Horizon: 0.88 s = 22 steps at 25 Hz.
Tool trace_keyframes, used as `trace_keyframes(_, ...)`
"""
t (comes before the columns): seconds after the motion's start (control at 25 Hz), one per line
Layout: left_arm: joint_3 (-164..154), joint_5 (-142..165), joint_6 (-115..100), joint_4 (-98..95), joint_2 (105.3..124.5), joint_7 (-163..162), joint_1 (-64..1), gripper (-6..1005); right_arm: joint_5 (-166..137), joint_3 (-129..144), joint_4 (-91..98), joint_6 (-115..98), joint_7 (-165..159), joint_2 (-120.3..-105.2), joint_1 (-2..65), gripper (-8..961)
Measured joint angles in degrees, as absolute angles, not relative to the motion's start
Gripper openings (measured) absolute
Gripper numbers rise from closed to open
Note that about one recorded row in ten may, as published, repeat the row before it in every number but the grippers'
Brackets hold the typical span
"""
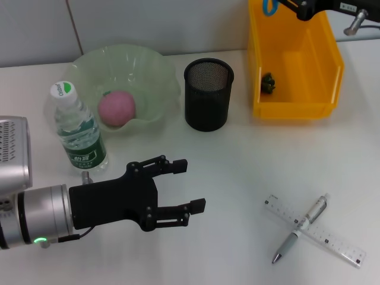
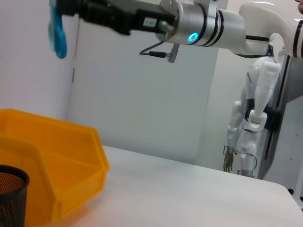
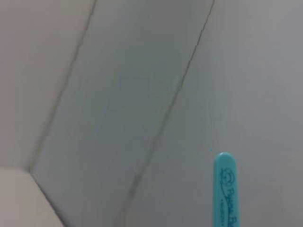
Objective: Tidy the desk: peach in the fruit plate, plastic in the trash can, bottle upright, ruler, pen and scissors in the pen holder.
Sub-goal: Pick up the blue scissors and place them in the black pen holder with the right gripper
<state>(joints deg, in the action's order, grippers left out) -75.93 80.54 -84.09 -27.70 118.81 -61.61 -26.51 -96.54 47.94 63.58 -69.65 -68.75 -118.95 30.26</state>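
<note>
Next, my right gripper rolls its wrist, as the scissors' blue handle (image 1: 271, 7) hangs below it, to point the scissors' tip down before lowering it into the pen holder (image 1: 209, 75).
My right gripper (image 1: 289, 5) is raised over the far end of the yellow trash can (image 1: 330, 53), shut on the blue scissors (image 1: 270, 6). The left wrist view shows those scissors (image 2: 57, 32) hanging high above the bin (image 2: 71, 156). Their teal tip (image 3: 224, 189) juts up from the bottom edge of the right wrist view, right of centre. My left gripper (image 1: 193, 185) hovers open and empty over the near table. The peach (image 1: 116, 108) lies in the green fruit plate (image 1: 160, 71). The bottle (image 1: 78, 127) stands upright. The pen (image 1: 301, 227) lies across the ruler (image 1: 332, 240). The black mesh pen holder (image 1: 207, 95) looks empty.
A small dark crumpled lump (image 1: 268, 83), possibly the plastic, lies inside the trash can. A white wall runs behind the table. Another white robot (image 2: 255, 127) stands beyond the table's far edge.
</note>
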Motion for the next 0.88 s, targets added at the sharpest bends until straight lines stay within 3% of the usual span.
trace_keyframes(0.64, -75.9, 79.1, -82.5, -27.7, 118.71, -60.1, -25.6, 849, -97.5, 61.9, 67.8, -50.1, -32.8, -119.43, 27.0, 227)
trace_keyframes(0.88, -75.9, 78.9, -81.9, -27.7, 118.61, -59.0, -25.4, 849, -78.4, 70.5, 67.0, -44.4, 3.4, -119.65, 22.1, 225)
